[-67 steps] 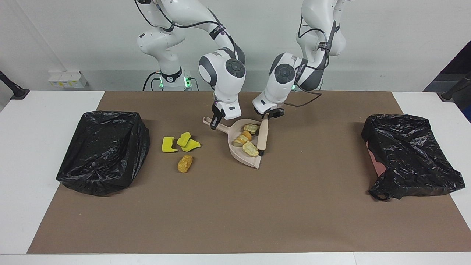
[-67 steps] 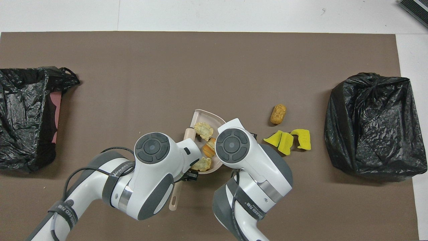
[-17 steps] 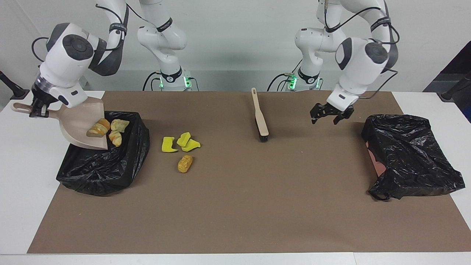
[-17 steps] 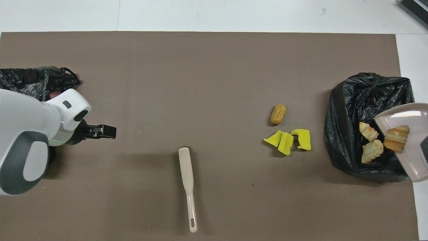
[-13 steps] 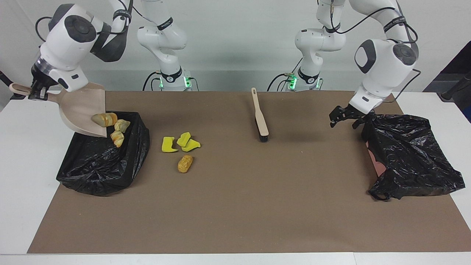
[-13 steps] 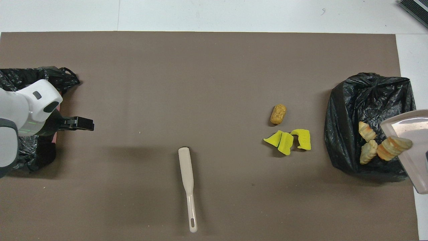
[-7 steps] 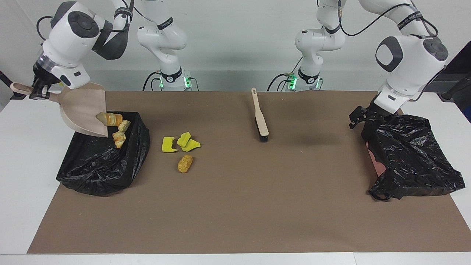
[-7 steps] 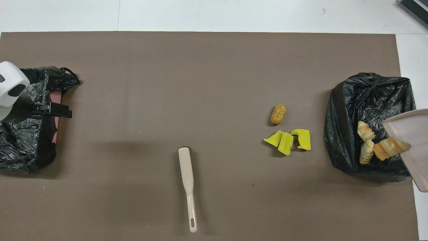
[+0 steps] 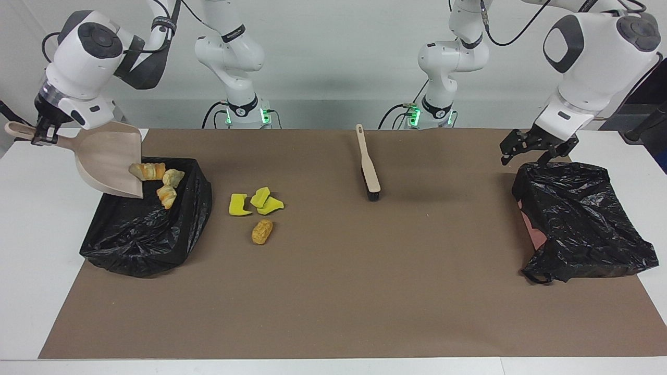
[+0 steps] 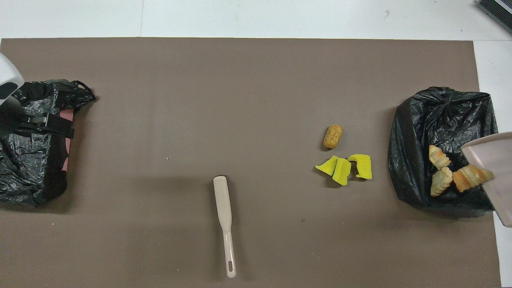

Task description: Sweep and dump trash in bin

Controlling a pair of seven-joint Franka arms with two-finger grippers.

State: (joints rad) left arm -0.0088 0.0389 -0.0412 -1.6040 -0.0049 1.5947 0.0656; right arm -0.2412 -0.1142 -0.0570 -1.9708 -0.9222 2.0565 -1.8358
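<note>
My gripper has the dustpan tilted, and crusty lumps (image 10: 471,177) are falling freely off it. The yellow sponge pieces (image 10: 342,170) should slide off cleanly too when I tip the dustpan.
My right gripper (image 9: 46,136) is shut on the handle of a beige dustpan (image 9: 109,159), held tilted over the black-bagged bin (image 9: 140,234) at the right arm's end of the table. One pale crusty lump of trash (image 9: 147,170) hangs at the pan's lower lip. Two more lumps (image 9: 167,195) are just below it, over the bin. Three yellow sponge pieces (image 9: 255,202) and an orange-brown lump (image 9: 262,231) lie on the mat beside the bin. My left gripper (image 9: 532,151) is open and holds nothing, up over the edge of a second black bag (image 9: 578,219).
A beige brush (image 9: 368,165) lies on the brown mat near the robots, midway between the arms. The second black bag (image 10: 28,172) sits at the left arm's end, with a pink patch showing at its edge. The dustpan (image 10: 494,168) reaches out past the mat's end.
The left gripper has swung from over the mat to above the second black bag and risen. The dustpan has risen over the bin, and one lump has slid down to its lip.
</note>
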